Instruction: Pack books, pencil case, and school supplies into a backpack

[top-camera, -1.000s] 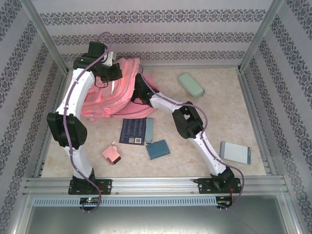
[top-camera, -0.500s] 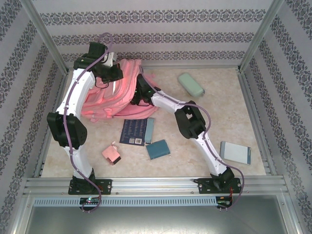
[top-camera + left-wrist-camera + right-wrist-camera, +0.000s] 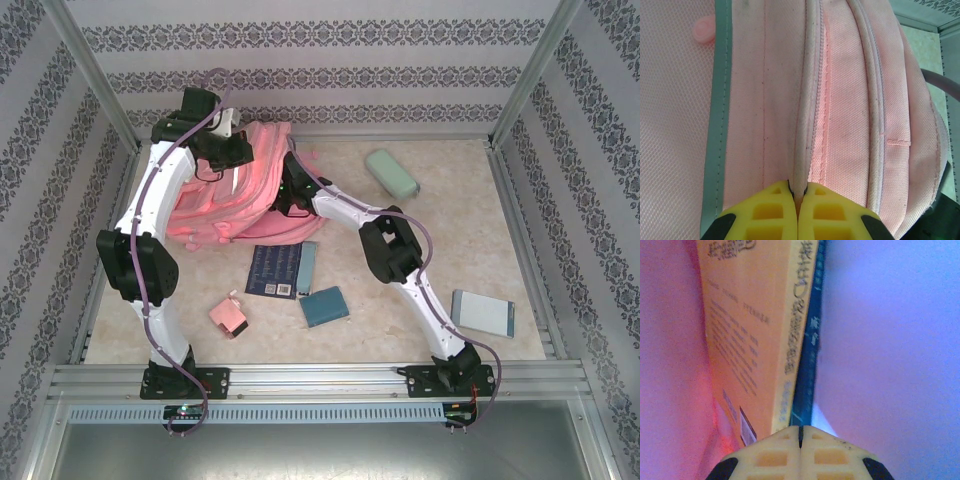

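The navy book is flat against the light-teal bar (image 3: 299,270), so my left gripper should move away from the seam and lift the book's opposite edge (image 3: 252,269) for my right gripper.
The pink backpack (image 3: 215,205) lies at the back left. My left gripper (image 3: 799,192) is shut on a piped seam of the backpack (image 3: 850,100) at its raised top edge. My right arm reaches into the backpack's opening, so its fingers are hidden from above. Inside, my right gripper (image 3: 800,429) is shut and empty, its tips at the end of a navy book (image 3: 807,370), which stands next to the yellow-orange book (image 3: 750,330). Another navy book (image 3: 273,270) lies on the table. The mint pencil case (image 3: 392,173) sits at the back right.
In front of the backpack lie a slim light-teal bar (image 3: 306,267), a dark-teal block (image 3: 324,307) and a pink boxy piece (image 3: 230,316). A grey-blue flat rectangle (image 3: 482,313) lies at the right. Patterned walls and metal rails enclose the table.
My right arm has pushed a little deeper into the backpack's opening. The left gripper holds the same seam and has barely moved.
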Robot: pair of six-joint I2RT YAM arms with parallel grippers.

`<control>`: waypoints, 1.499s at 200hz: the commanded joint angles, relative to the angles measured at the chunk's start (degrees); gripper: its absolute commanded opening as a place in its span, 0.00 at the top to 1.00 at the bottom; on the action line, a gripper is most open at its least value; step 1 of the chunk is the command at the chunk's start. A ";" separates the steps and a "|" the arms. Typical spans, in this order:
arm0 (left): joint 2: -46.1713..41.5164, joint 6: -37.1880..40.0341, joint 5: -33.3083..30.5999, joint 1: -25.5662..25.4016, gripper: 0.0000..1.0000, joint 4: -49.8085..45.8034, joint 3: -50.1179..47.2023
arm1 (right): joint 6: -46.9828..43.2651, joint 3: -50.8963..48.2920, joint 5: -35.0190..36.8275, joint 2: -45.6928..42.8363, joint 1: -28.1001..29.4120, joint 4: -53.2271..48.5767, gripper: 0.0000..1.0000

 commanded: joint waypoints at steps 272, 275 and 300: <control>-1.84 -4.74 -6.55 4.02 0.62 9.48 -9.85 | -20.66 -36.75 8.45 -32.91 9.72 -20.83 0.65; -2.34 -4.94 -6.37 4.02 0.61 9.78 -10.74 | -20.91 -36.16 8.67 -32.63 9.84 -21.86 0.65; -7.92 -6.16 -5.17 3.76 0.61 12.21 -18.70 | -22.84 -33.22 10.84 -30.55 10.16 -28.43 0.64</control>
